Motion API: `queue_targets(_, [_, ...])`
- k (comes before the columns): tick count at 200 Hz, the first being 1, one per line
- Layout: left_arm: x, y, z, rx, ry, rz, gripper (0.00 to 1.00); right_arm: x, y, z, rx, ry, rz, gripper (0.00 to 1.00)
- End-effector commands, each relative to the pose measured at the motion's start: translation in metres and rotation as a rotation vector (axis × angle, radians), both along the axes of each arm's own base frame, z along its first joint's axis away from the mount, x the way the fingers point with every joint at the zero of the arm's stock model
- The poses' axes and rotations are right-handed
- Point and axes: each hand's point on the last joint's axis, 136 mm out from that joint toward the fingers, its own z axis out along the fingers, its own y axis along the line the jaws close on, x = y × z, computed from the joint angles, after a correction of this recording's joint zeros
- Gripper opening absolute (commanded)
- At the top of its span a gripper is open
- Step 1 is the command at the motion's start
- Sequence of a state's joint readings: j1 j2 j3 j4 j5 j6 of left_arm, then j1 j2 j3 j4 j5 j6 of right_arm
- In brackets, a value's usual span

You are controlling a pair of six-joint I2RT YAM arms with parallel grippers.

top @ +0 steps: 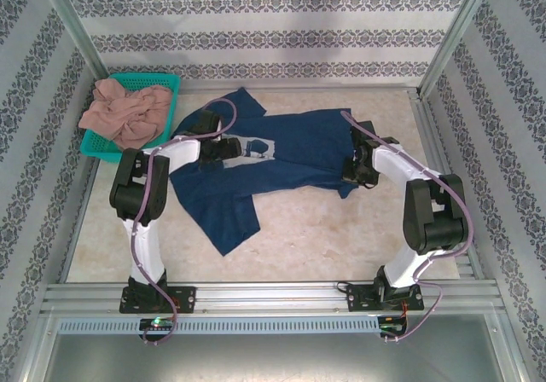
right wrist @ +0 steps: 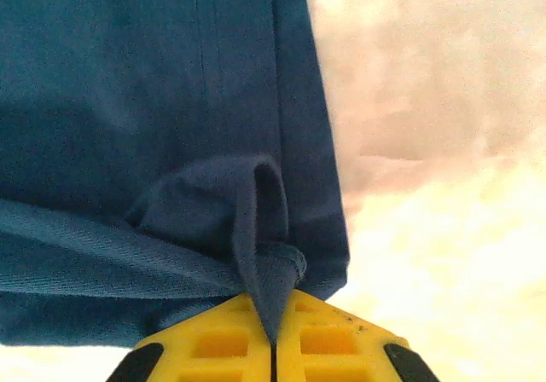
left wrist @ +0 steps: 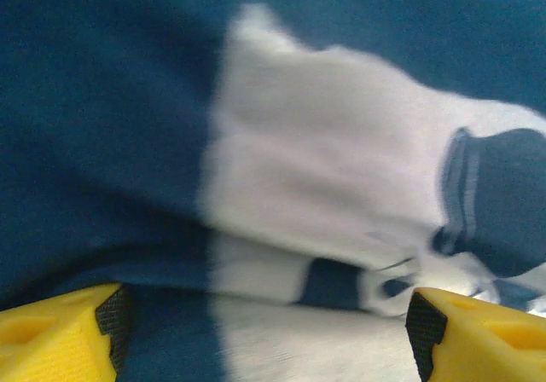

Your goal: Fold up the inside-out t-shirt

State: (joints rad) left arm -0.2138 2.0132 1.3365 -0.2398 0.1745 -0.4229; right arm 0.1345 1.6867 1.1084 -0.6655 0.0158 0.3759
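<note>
I should hold the t-shirt's front edge with my left gripper while my right gripper takes the fold again, because the t-shirt bunches up at its hem corner in my right gripper.
The inside-out t-shirt, dark navy with a white print on the chest, lies spread and rumpled across the middle of the table. My left gripper hovers just over the print. In the left wrist view its yellow fingers stand wide apart over the blurred print, so this gripper is open. My right gripper is at the shirt's right edge. In the right wrist view this gripper is shut on a pinched fold of the navy fabric.
A teal basket at the back left holds a pinkish-tan garment. Bare beige tabletop lies in front of the shirt. Patterned walls and a metal frame enclose the table.
</note>
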Motion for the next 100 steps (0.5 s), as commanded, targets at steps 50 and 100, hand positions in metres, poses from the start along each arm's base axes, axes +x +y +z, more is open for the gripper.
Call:
queue_targets(50, [-0.104,-0.132,0.061,-0.018,-0.162,-0.437,0.87,-0.039,0.012,-0.002,0.060,0.042,0.031,0.42])
queue_targets(100, [-0.116,-0.176,0.045,-0.070,-0.205,-0.593,0.85,-0.035,0.035,-0.020,0.104,-0.008,-0.008,0.50])
